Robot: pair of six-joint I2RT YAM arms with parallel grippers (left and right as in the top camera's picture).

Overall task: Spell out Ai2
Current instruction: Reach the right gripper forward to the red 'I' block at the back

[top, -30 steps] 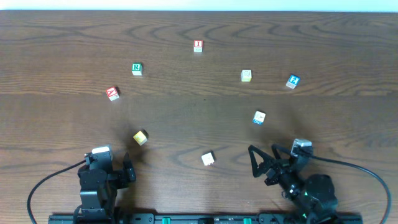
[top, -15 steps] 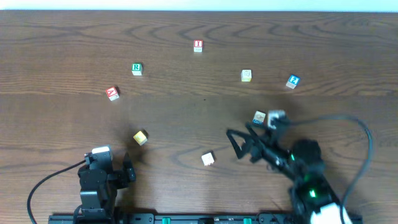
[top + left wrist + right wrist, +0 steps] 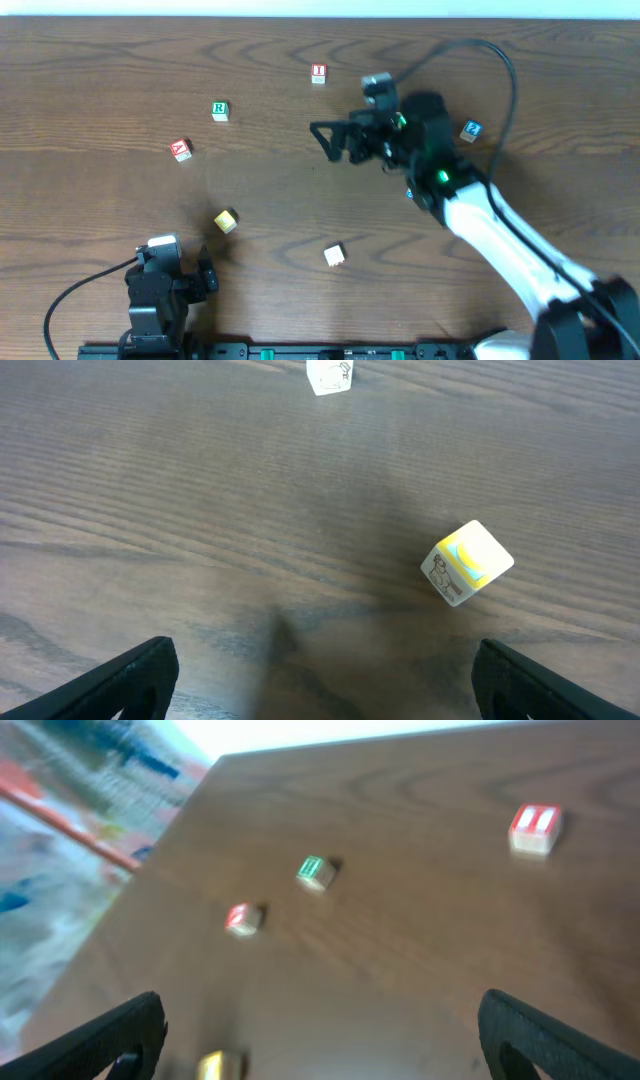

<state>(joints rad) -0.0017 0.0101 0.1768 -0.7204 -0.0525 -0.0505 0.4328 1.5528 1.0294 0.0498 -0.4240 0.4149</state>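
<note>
I continue to move my open right gripper forward until its fingers close on the "I" block, because the red "I" block (image 3: pixel 319 74) is clear of the green "R" block.
Lettered blocks lie scattered on the wooden table. A red "A" block (image 3: pixel 180 150) is at the left, a red "I" block (image 3: pixel 318 72) at the back middle, and a blue "2" block (image 3: pixel 471 130) at the right. My right gripper (image 3: pixel 326 142) is open and empty, hovering at mid-table between the "I" block and the "2" block, pointing left. Its wrist view is blurred but shows the "I" block (image 3: pixel 535 828), the "A" block (image 3: pixel 243 918) and the open jaws (image 3: pixel 320 1035). My left gripper (image 3: pixel 206 277) is open and empty at the front left; its jaws also show in its wrist view (image 3: pixel 325 680).
A green "R" block (image 3: pixel 220 110) (image 3: pixel 315 871) lies at the back left. A yellow block (image 3: pixel 226 220) (image 3: pixel 467 562) and a white block (image 3: pixel 334 255) (image 3: pixel 328 375) lie at the front. The right arm stretches across the right half of the table and hides what lies under it.
The right arm has swung from the front right up and left to mid-table, and now covers two blocks that showed earlier. The left arm has not moved.
</note>
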